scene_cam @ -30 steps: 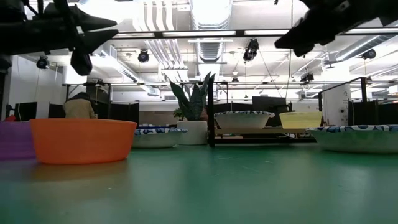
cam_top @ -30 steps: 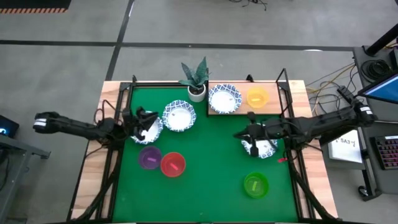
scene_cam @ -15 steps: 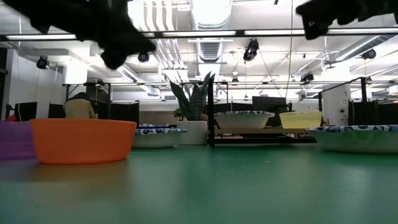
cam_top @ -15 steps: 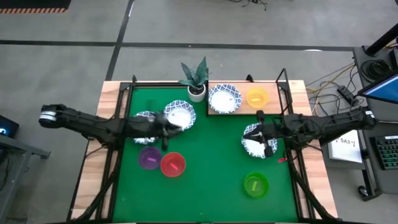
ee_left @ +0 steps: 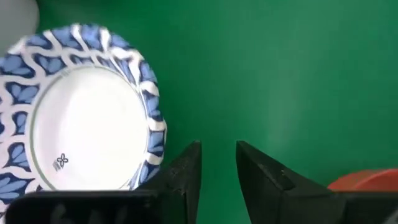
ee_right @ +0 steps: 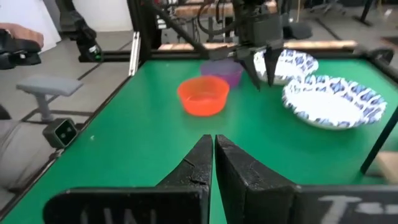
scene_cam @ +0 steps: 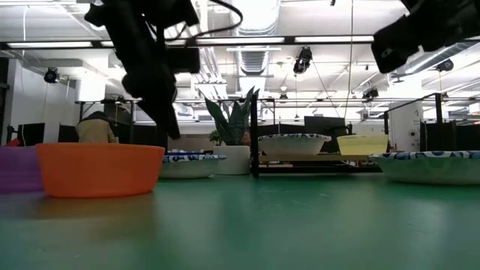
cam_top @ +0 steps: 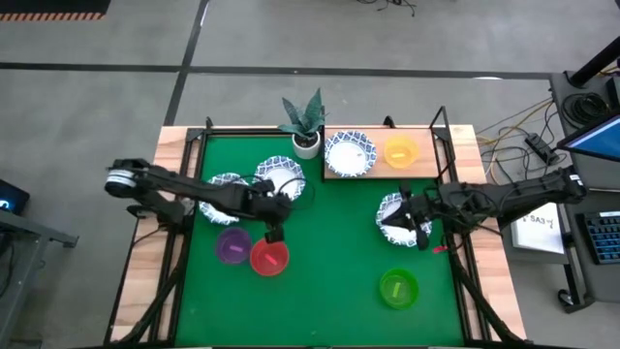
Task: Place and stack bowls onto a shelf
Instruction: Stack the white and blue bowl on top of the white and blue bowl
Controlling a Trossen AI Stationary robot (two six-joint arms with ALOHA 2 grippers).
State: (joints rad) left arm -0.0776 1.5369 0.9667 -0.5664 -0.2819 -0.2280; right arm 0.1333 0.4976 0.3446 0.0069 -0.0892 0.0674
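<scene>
The white bowl (cam_top: 280, 176) by the plant is a match for the flared white bowl on the shelf (cam_top: 350, 154), so it will sit deep inside that bowl when I lower it.
My left gripper (cam_top: 274, 231) points down, a little open and empty, just beyond the red bowl (cam_top: 269, 257); it also shows in the left wrist view (ee_left: 217, 152) and the low view (scene_cam: 171, 127). My right gripper (cam_top: 390, 219) is shut and empty over a blue-rimmed white bowl (cam_top: 407, 219) resting on the mat. Two more white bowls (cam_top: 279, 179) (cam_top: 228, 193) rest on the mat at the far left. A white bowl (cam_top: 351, 153) and the yellow bowl (cam_top: 400, 151) stand on the wooden shelf (cam_top: 380, 174). The purple bowl (cam_top: 232, 246) and green bowl (cam_top: 398, 288) rest on the mat.
A potted plant (cam_top: 305, 124) stands at the far edge, left of the shelf. A black frame (cam_top: 442, 145) rims the green mat (cam_top: 329, 281). Bare mat lies in the middle and near the front edge.
My left gripper has gone from over the far-left white bowl toward the table's right and near edge, tipping its fingers down, and now hangs by the red bowl. The bowls have stayed where they were.
</scene>
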